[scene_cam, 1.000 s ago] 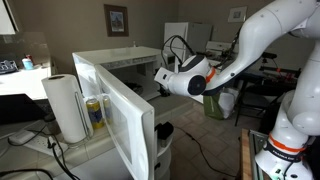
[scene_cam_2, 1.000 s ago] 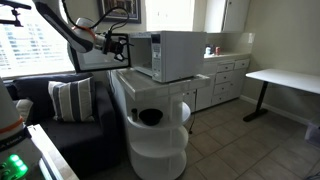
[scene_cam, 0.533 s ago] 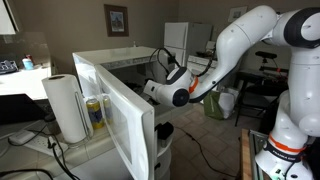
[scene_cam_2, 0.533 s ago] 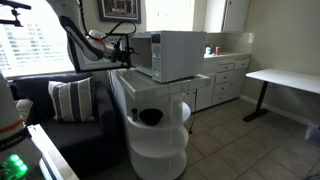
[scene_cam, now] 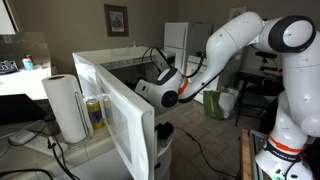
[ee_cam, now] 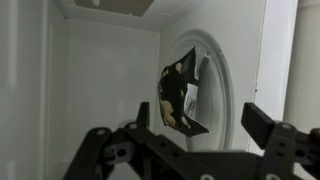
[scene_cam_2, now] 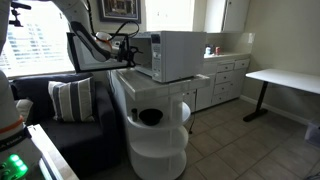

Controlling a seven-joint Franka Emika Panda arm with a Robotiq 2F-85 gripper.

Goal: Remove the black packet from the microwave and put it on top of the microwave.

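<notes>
The black packet's near end is still beyond my gripper's fingers, so next I reach farther in over the glass turntable before I close on the packet.
The black packet lies on the glass turntable inside the white microwave, seen only in the wrist view. My gripper is open and empty, its two black fingers to either side of the packet and still short of it. In both exterior views the gripper is at the microwave's opening, beside the open door. The microwave's flat top is bare.
A paper towel roll and a yellow can stand behind the open door. The microwave sits on a counter, above rounded white end shelves holding a black bowl. A couch with a striped pillow is beside it.
The arm has moved down and toward the microwave opening, bringing the open gripper from outside the door into the cavity's mouth.
</notes>
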